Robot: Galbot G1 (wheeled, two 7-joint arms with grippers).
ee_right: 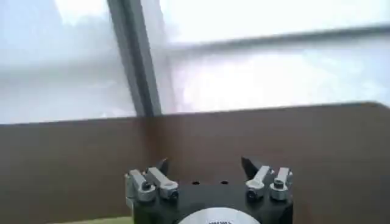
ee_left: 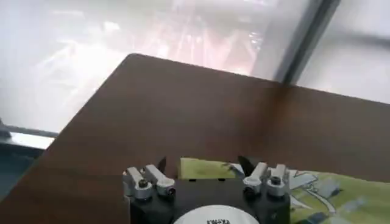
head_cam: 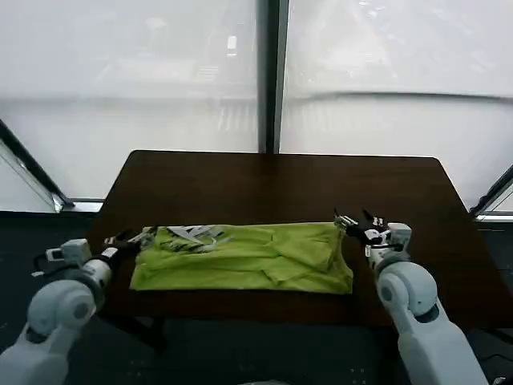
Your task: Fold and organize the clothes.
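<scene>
The shirt's end (head_cam: 149,261) will show more print underneath when I fold it over, since the white print (head_cam: 194,232) reaches the shirt's far folded edge.
The clothes, one lime-green T-shirt (head_cam: 248,258), lie folded into a long flat band across the front of the dark table (head_cam: 280,180), with a white print showing near its left end. My left gripper (head_cam: 131,238) hovers open at the shirt's left end, and in the left wrist view the left gripper (ee_left: 204,164) has the green edge (ee_left: 204,169) between its spread fingers with nothing held. Open too, my right gripper (head_cam: 353,221) sits at the shirt's upper right corner. In the right wrist view the right gripper (ee_right: 204,164) stands over bare wood, empty.
The brown table's front edge (head_cam: 264,309) runs just below the shirt. Its far half is bare wood. Large windows (head_cam: 264,72) with a dark centre post stand behind the table. The floor drops away on both sides.
</scene>
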